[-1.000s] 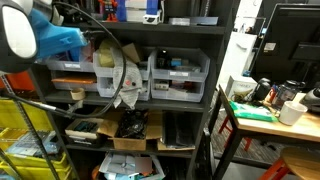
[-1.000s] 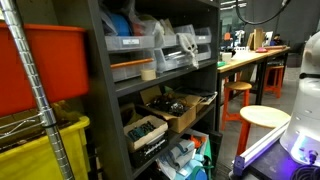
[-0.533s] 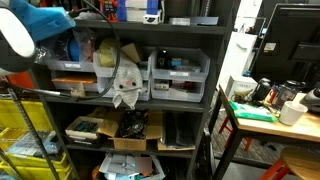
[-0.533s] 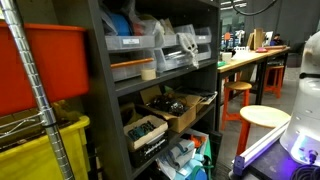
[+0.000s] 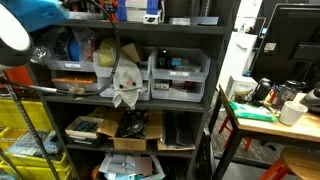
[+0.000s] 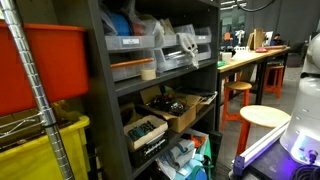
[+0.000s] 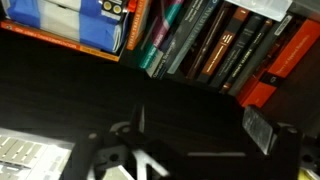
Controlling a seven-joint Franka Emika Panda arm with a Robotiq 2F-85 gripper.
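Note:
My open gripper needs to go up and move toward the blue and white box (image 7: 72,22), because it is hanging in front of the dark shelf front (image 7: 185,112), below the row of books.
In the wrist view my gripper (image 7: 200,125) is open, with nothing between its fingers. One fingertip (image 7: 140,117) shows at the left and a grey pad (image 7: 262,130) at the right. Both hang in front of a dark shelf front (image 7: 150,90). Above it stands a row of upright books (image 7: 215,45), with a blue and white box (image 7: 70,22) to their left and an orange-red volume (image 7: 292,58) to their right. In an exterior view my arm's white joint (image 5: 14,38) and blue-covered link (image 5: 40,10) sit at the top left, by the top shelf; the fingers themselves are out of sight there.
A dark shelving unit holds clear bins (image 5: 180,75), a crumpled plastic bag (image 5: 127,82) and a cardboard box (image 5: 135,130). A workbench (image 5: 262,115) with cups stands beside it. A yellow crate (image 5: 25,135), an orange bin (image 6: 45,65) and a round stool (image 6: 262,118) are close by.
The blue-covered link has risen toward the top-left corner of the exterior view, uncovering the bins it hid. The gripper stays open.

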